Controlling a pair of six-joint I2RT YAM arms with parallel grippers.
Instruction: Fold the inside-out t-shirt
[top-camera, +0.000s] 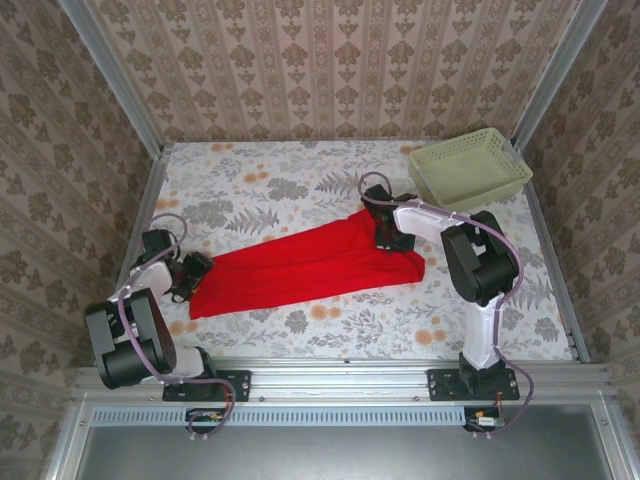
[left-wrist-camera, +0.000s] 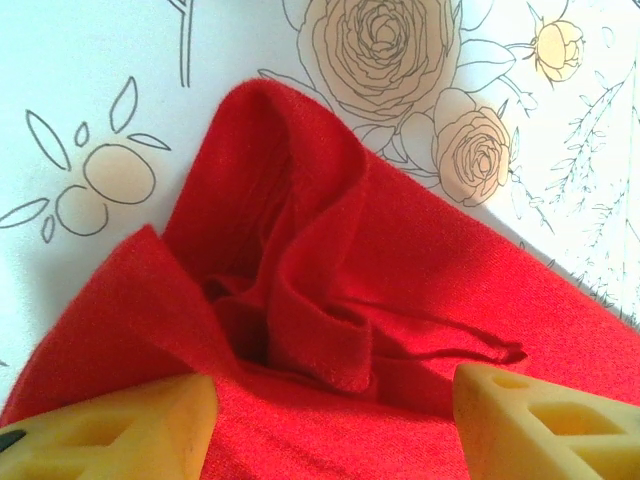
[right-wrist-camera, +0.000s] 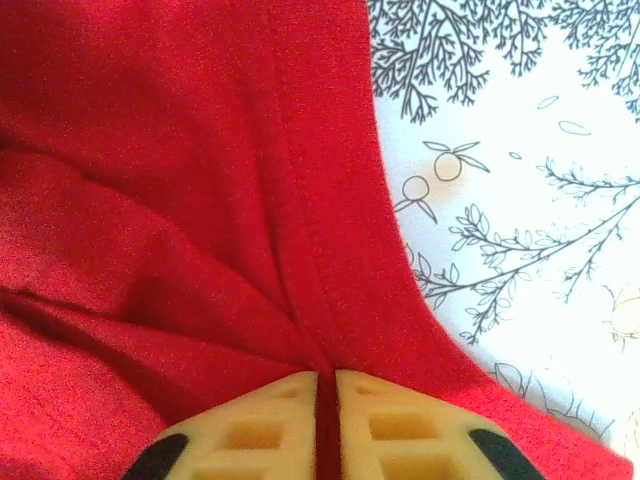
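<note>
Next, my right gripper pulls the t-shirt toward the basket's side (top-camera: 442, 268) before folding it over, as it lies slanted, its end (top-camera: 206, 296) too far over by my left gripper.
The inside-out t-shirt (top-camera: 300, 268) is plain bright red cloth, lying bunched in a long strip across the floral table from lower left to upper right. My left gripper (top-camera: 188, 276) sits at its lower left end, open; its yellow fingers (left-wrist-camera: 130, 430) stand wide apart over rumpled red cloth (left-wrist-camera: 330, 300), pinching nothing. My right gripper (top-camera: 385, 235) is at the shirt's upper right end, shut on a fold of the t-shirt (right-wrist-camera: 200, 200). A thin ridge of red cloth runs between its closed yellow fingertips (right-wrist-camera: 390, 425).
A pale green basket (top-camera: 470, 168) stands at the back right corner of the table. Metal rails edge the floral tabletop (top-camera: 300, 170) at the left, right and front, with patterned walls behind. Bare tabletop lies behind the shirt and along its front.
</note>
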